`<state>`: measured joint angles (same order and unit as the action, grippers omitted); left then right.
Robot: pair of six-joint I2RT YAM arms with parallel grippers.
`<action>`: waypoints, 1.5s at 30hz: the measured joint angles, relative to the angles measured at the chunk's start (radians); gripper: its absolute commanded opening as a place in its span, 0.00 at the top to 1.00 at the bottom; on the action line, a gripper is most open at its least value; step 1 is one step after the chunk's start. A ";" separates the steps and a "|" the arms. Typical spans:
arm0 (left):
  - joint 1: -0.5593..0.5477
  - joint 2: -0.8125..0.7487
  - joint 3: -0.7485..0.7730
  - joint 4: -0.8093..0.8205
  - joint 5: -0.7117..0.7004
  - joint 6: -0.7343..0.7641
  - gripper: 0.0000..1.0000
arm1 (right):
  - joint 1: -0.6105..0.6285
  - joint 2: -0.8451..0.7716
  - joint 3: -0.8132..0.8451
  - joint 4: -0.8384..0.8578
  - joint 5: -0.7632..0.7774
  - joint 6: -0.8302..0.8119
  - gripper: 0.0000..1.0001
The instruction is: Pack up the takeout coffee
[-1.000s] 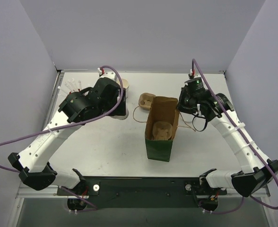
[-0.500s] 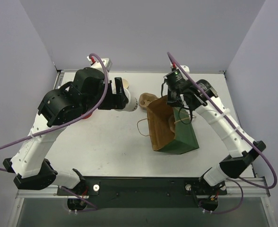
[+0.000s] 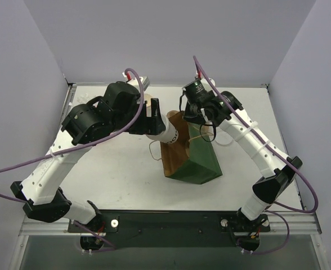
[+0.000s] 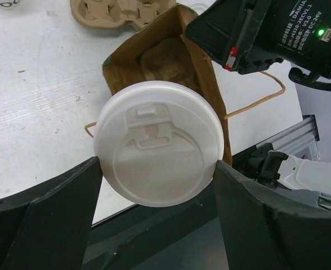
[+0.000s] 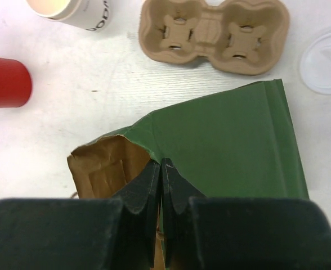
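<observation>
Next, my right gripper turns the bag upright under the coffee before my left gripper lowers the coffee, because the paper bag's opening (image 3: 180, 140) is slanted beside the takeout coffee.
The takeout coffee (image 4: 157, 143), a white cup with a round white lid (image 3: 166, 131), hangs above the table with my left gripper (image 4: 157, 169) shut on its sides, lid facing the wrist camera. It lies sideways, just in front of the open mouth of the green-and-brown paper bag (image 3: 195, 160). The bag is tipped over so its brown inside (image 4: 165, 59) faces the cup. My right gripper (image 5: 161, 169) is shut on the bag's torn top rim (image 5: 148, 143) and holds it tilted. From above, the right gripper (image 3: 196, 122) sits at the bag's far edge.
A brown pulp cup carrier (image 5: 213, 34) lies behind the bag. A lidless white cup (image 5: 70, 11) and a red cup (image 5: 5, 81) stand at the back left. A loose white lid (image 5: 326, 59) lies at the back right. The bag's string handle (image 4: 261, 98) sticks out in the air from its rim.
The left arm swung right with the coffee up to the bag's mouth. The right gripper pulled the bag's rim back and left, tipping the bag from upright onto a slant.
</observation>
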<state>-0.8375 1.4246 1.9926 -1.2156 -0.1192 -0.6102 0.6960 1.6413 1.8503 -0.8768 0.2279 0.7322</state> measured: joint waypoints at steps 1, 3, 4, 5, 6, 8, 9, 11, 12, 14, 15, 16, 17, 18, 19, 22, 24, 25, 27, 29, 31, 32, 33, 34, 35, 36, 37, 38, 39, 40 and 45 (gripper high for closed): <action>-0.002 0.006 -0.001 0.004 0.005 -0.003 0.58 | 0.003 0.000 -0.005 0.015 -0.006 0.017 1.00; -0.005 0.011 -0.012 0.015 0.015 -0.008 0.58 | 0.012 0.000 -0.016 0.042 -0.016 0.048 1.00; -0.005 0.013 -0.017 0.019 0.018 -0.009 0.58 | 0.013 0.000 -0.021 0.051 -0.020 0.063 1.00; -0.005 0.014 -0.023 0.021 0.021 -0.011 0.59 | 0.013 -0.001 -0.028 0.063 -0.023 0.084 1.00; -0.006 0.017 -0.027 0.023 0.025 -0.011 0.59 | 0.014 -0.003 -0.037 0.073 -0.024 0.109 1.00; -0.006 0.026 -0.035 0.025 0.028 -0.011 0.59 | 0.014 -0.013 -0.063 0.096 -0.027 0.160 1.00; -0.006 0.032 -0.035 0.025 0.028 -0.011 0.59 | 0.014 -0.020 -0.078 0.108 -0.027 0.188 1.00; -0.006 0.050 -0.035 0.025 0.027 -0.010 0.59 | 0.014 -0.034 -0.097 0.118 -0.027 0.245 1.00; -0.006 0.062 -0.033 0.024 0.027 -0.010 0.59 | 0.014 -0.041 -0.101 0.119 -0.027 0.274 1.00; -0.006 0.083 -0.030 0.023 0.027 -0.006 0.59 | 0.014 -0.055 -0.105 0.125 -0.026 0.326 1.00; -0.006 0.095 -0.028 0.022 0.026 -0.005 0.59 | 0.014 -0.063 -0.108 0.132 -0.026 0.351 1.00; -0.006 0.106 -0.025 0.019 0.023 -0.003 0.59 | 0.014 -0.071 -0.110 0.134 -0.027 0.375 1.00; -0.006 0.117 -0.021 0.015 0.020 0.001 0.59 | 0.014 -0.080 -0.113 0.139 -0.027 0.398 1.00; -0.006 0.125 -0.018 0.011 0.018 0.005 0.59 | 0.014 -0.092 -0.122 0.150 -0.030 0.419 1.00; -0.006 0.131 -0.014 0.005 0.014 0.013 0.59 | 0.014 -0.104 -0.133 0.161 -0.037 0.438 1.00; -0.006 0.143 0.009 -0.023 0.002 0.028 0.59 | 0.014 -0.141 -0.172 0.193 -0.056 0.489 1.00; -0.006 0.149 0.033 -0.035 -0.009 0.039 0.59 | 0.014 -0.172 -0.209 0.216 -0.066 0.522 1.00; -0.006 0.150 0.042 -0.039 -0.014 0.045 0.59 | 0.014 -0.185 -0.227 0.225 -0.068 0.535 1.00; -0.006 0.150 0.051 -0.045 -0.021 0.054 0.59 | 0.014 -0.230 -0.295 0.254 -0.069 0.571 1.00; -0.006 0.152 0.052 -0.053 -0.026 0.065 0.59 | 0.014 -0.264 -0.353 0.269 -0.070 0.605 1.00; -0.006 0.160 0.052 -0.064 -0.032 0.074 0.59 | 0.014 -0.274 -0.380 0.274 -0.073 0.629 1.00; -0.006 0.167 0.052 -0.068 -0.034 0.077 0.60 | 0.014 -0.273 -0.388 0.280 -0.076 0.638 1.00; -0.006 0.175 0.052 -0.072 -0.035 0.082 0.59 | 0.014 -0.270 -0.396 0.288 -0.078 0.648 1.00; -0.006 0.182 0.051 -0.076 -0.036 0.089 0.60 | 0.014 -0.267 -0.402 0.292 -0.079 0.656 1.00; -0.006 0.189 0.049 -0.079 -0.037 0.092 0.60 | 0.014 -0.264 -0.406 0.294 -0.080 0.664 1.00; -0.008 0.193 0.044 -0.080 -0.038 0.097 0.60 | 0.014 -0.263 -0.411 0.298 -0.080 0.669 1.00; -0.009 0.195 0.038 -0.080 -0.039 0.100 0.59 | 0.014 -0.261 -0.419 0.306 -0.080 0.679 1.00; -0.011 0.196 0.028 -0.080 -0.040 0.101 0.60 | 0.014 -0.259 -0.423 0.310 -0.080 0.685 1.00; -0.013 0.196 0.020 -0.081 -0.041 0.102 0.60 | 0.014 -0.259 -0.431 0.319 -0.080 0.692 1.00; -0.016 0.195 0.010 -0.082 -0.041 0.103 0.60 | 0.014 -0.259 -0.442 0.327 -0.080 0.701 1.00; -0.034 0.196 -0.029 -0.082 -0.041 0.102 0.60 | 0.013 -0.264 -0.502 0.378 -0.078 0.735 0.99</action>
<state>-0.8715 1.6207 1.9633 -1.2976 -0.1604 -0.5079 0.7090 1.3777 1.3479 -0.4988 0.1497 1.4677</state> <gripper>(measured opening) 0.850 0.002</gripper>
